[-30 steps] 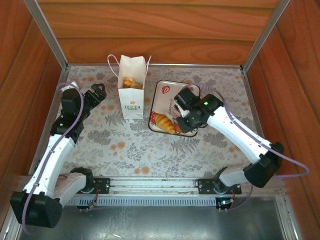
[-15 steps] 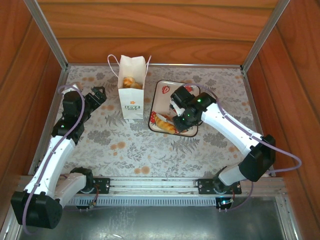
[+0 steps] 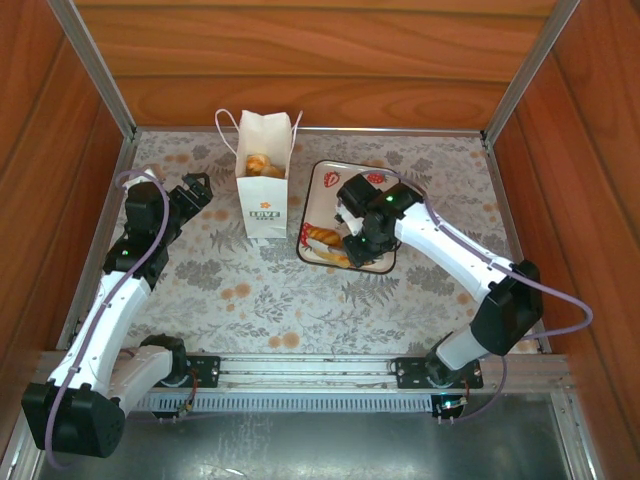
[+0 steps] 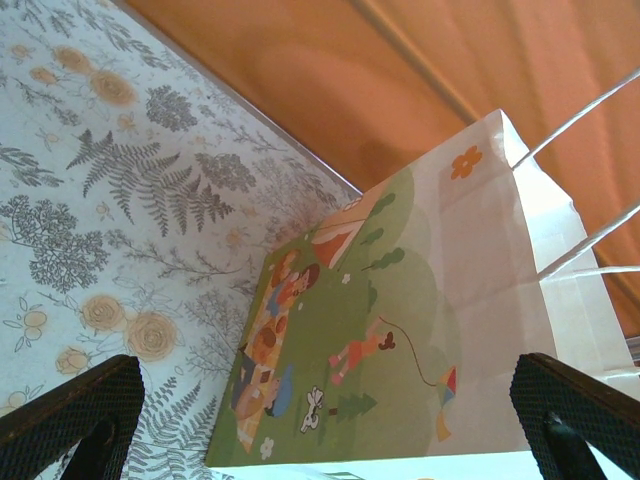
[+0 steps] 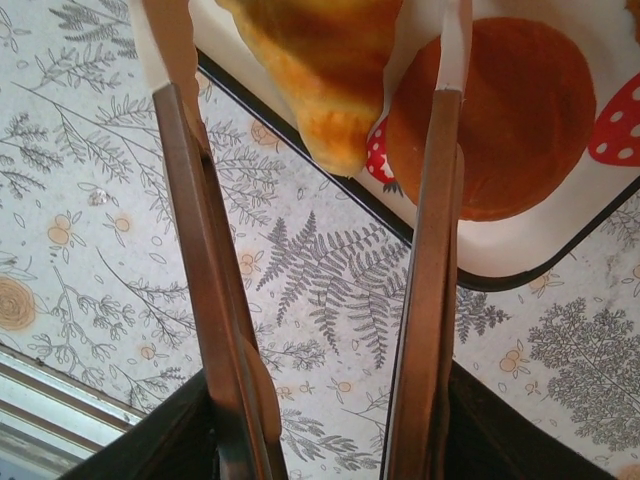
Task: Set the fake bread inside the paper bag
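The croissant (image 3: 325, 237) will settle on top and stay in view when the robot lowers it into the paper bag, since golden pastry (image 3: 259, 165) already shows in the paper bag's opening.
The white paper bag (image 3: 265, 195) stands upright at the back left, with a golden pastry (image 3: 259, 164) showing in its open mouth. My left gripper (image 3: 198, 188) is open just left of the bag, and its picnic-print side (image 4: 400, 300) lies between the wide-apart fingertips (image 4: 70, 410). My right gripper (image 3: 343, 228) hangs over the strawberry-print tray (image 3: 330, 180). In the right wrist view it is open (image 5: 310, 30) around the golden croissant (image 5: 310, 70), with a small gap on each side. A round dark bun (image 5: 500, 110) lies beside the right finger. The croissant (image 3: 322, 238) rests at the tray's left edge.
The tray's black-edged rim (image 5: 520, 265) crosses under my right fingers. Wooden walls close in the back and both sides, with a metal rail (image 3: 300, 370) along the near edge. The bag's thin loop handles (image 4: 590, 100) stick up beside my left gripper.
My right gripper has moved down and slightly left over the tray, so its fingers now straddle the croissant. The left arm has barely shifted.
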Robot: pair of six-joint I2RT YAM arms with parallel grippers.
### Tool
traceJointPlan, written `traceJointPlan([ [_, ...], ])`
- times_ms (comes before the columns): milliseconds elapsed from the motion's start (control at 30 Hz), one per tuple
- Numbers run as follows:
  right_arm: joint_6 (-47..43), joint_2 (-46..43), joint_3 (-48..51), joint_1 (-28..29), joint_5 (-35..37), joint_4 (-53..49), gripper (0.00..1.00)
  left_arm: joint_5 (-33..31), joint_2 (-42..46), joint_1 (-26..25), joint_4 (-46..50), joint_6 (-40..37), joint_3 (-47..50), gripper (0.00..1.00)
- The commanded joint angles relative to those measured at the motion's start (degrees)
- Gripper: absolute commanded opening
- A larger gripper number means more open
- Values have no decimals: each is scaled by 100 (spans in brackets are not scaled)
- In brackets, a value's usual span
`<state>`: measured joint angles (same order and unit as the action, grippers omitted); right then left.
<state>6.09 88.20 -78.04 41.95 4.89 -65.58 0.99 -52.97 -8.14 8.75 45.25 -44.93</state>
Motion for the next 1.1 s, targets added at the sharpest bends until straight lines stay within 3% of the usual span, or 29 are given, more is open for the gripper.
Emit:
traceJointPlan([
  [0, -120, 149, 50, -28, -67, -157, 51, -153, 110, 60, 38, 46, 38, 100],
  [433, -179, 631, -123, -29, 21, -164, 49, -118, 28, 82, 89, 6, -16, 100],
  [767, -65, 504, -269, -38, 140, -271, 33, -81, 15, 95, 108, -50, -57, 100],
  [1067, 204, 139, -352, -201, 208, -267, 30, -81, 45, 142, 367, -328, -322, 100],
])
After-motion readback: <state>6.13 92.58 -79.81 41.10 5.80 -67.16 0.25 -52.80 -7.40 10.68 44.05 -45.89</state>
